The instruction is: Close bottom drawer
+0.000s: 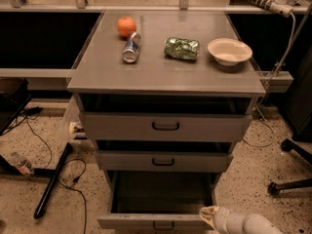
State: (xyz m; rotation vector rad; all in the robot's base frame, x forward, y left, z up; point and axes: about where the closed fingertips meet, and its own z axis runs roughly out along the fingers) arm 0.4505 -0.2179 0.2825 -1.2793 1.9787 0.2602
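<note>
My gripper's fingers are over the bottom drawer's front panel edge [198,215], so next I move back, go down in front of the panel's front side [190,224] and push inward.
The bottom drawer [151,221] of the grey metal cabinet is pulled far out, its dark inside showing and its low front panel at the frame's bottom edge. A small black handle [163,225] sits at the panel's centre. My gripper [208,213] is at the bottom right, its pale tip at the right end of the drawer's front panel, with the white arm [246,224] trailing right.
The middle drawer [163,161] and top drawer [165,126] stand slightly out. On the cabinet top lie an orange [126,26], a can [131,47], a green bag [181,48] and a white bowl [229,50]. Cables and a black bar [52,181] lie on the floor at left; a chair base [288,182] stands at right.
</note>
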